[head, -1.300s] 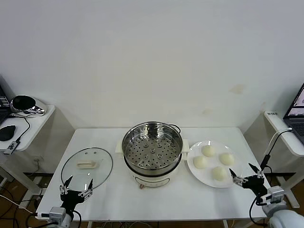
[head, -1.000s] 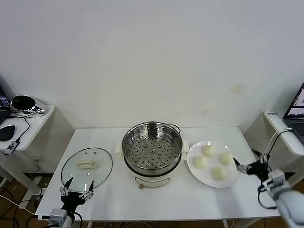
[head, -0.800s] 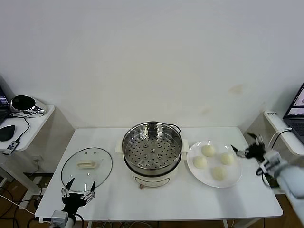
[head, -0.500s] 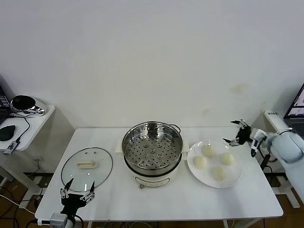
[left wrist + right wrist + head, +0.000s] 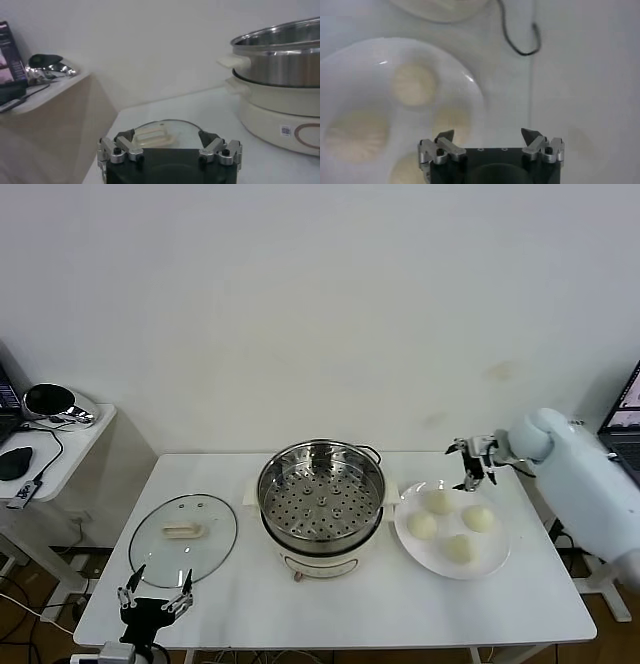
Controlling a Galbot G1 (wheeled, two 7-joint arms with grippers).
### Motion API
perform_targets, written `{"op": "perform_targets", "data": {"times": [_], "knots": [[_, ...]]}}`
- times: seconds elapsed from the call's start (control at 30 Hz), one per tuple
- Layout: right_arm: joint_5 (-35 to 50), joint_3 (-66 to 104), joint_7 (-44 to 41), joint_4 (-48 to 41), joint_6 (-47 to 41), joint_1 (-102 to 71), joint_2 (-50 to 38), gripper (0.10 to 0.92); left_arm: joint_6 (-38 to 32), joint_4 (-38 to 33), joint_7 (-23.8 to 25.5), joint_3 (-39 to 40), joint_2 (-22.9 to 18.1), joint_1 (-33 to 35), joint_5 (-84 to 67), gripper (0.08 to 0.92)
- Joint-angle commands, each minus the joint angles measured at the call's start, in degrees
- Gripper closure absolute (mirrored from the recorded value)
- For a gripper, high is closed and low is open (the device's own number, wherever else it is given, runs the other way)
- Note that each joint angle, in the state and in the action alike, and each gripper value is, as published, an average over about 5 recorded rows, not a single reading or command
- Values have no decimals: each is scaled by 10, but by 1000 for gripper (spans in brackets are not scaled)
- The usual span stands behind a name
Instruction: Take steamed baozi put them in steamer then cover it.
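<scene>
I see clear gaps [image 5: 450,524] between the steamed baozi, so I expect the rear bun [image 5: 438,502] to come away by itself when I lift it, while the others stay put.
The steamer [image 5: 320,496] is a shiny steel pot with a perforated tray on a cream base, standing uncovered at the table's middle. Several cream-white steamed baozi [image 5: 437,501] lie on a white plate [image 5: 493,556] to its right. My right gripper [image 5: 470,465] hovers open and holds nothing above the plate's far edge, close to the rear bun. The right wrist view shows the buns [image 5: 413,84] on the plate [image 5: 350,60] beyond my open right gripper [image 5: 487,134]. My left gripper [image 5: 155,600] waits open at the table's front left, its own view [image 5: 165,136] facing the glass lid, with the steamer [image 5: 280,55] off to the right.
A round glass lid [image 5: 183,534] with a cream handle lies flat left of the steamer, also in the left wrist view [image 5: 155,135]. A black cord [image 5: 520,35] runs behind the steamer. A side table [image 5: 50,444] stands left, and a laptop [image 5: 625,419] right.
My right arm swung from the table's front right corner up and back to above the plate's far edge. The left gripper rose slightly toward the front edge. Both stayed open.
</scene>
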Motion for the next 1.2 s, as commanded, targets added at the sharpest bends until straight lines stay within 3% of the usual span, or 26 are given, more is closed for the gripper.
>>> {"op": "perform_targets", "data": {"times": [0.03,0.57,1.2], "knots": [[-49,-60,-49,-64,31,47,45,203,-1,-5,-2,-2,-3,10,1,177],[-114,-4,12,-128,32,-3,93,203,-1,3,1,2,-3,7,4,177],[-126,32,67,-202,27,-11,121,203,-1,13,2,5,-1,6,6,177]]}}
